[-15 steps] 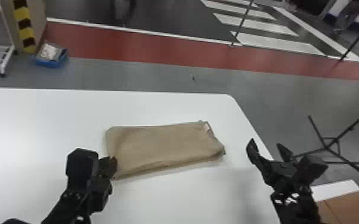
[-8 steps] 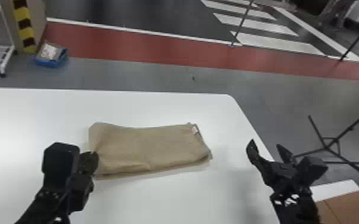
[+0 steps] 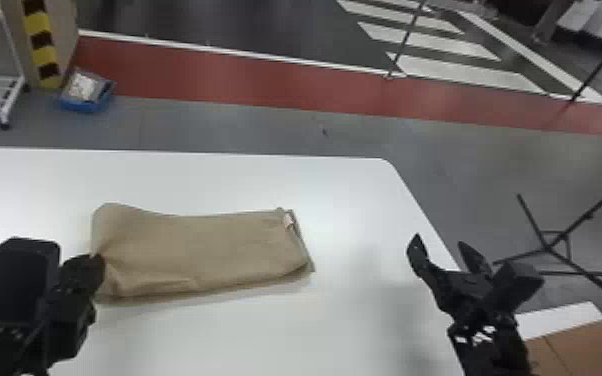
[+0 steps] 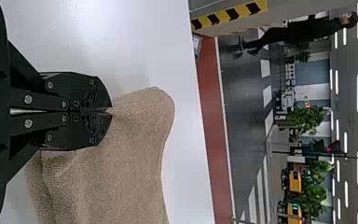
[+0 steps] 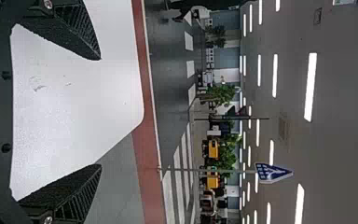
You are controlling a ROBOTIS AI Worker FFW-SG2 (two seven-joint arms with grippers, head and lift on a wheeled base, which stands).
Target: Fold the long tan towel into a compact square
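Note:
The tan towel [image 3: 203, 250] is wrinkled up at my left gripper [image 3: 111, 262]. It will fold over in a slanted flap when I carry the towel's raised end.
The tan towel [image 3: 205, 250] lies folded into a flat rectangle on the white table, its left end puckered at my left gripper [image 3: 99, 262]. A small pale tag shows near its upper right corner. In the left wrist view, my left gripper [image 4: 110, 111] is shut on the edge of the towel [image 4: 135, 140], with cloth bunched at the fingertips. My right gripper [image 3: 442, 245] stands open over the table's right edge, apart from the towel. In the right wrist view, the right gripper [image 5: 100, 112] has its two fingers wide apart with nothing between them.
The white table [image 3: 345, 200] has its right edge running under my right gripper. A cardboard box [image 3: 570, 350] is at the lower right, and a black stand [image 3: 547, 247] stands on the floor beyond. A blue bin [image 3: 85, 92] and a white cart are behind the table at left.
My left gripper has moved left, dragging the towel along with it over the table. The towel's left end now bulges at the top. My right arm has stayed in place.

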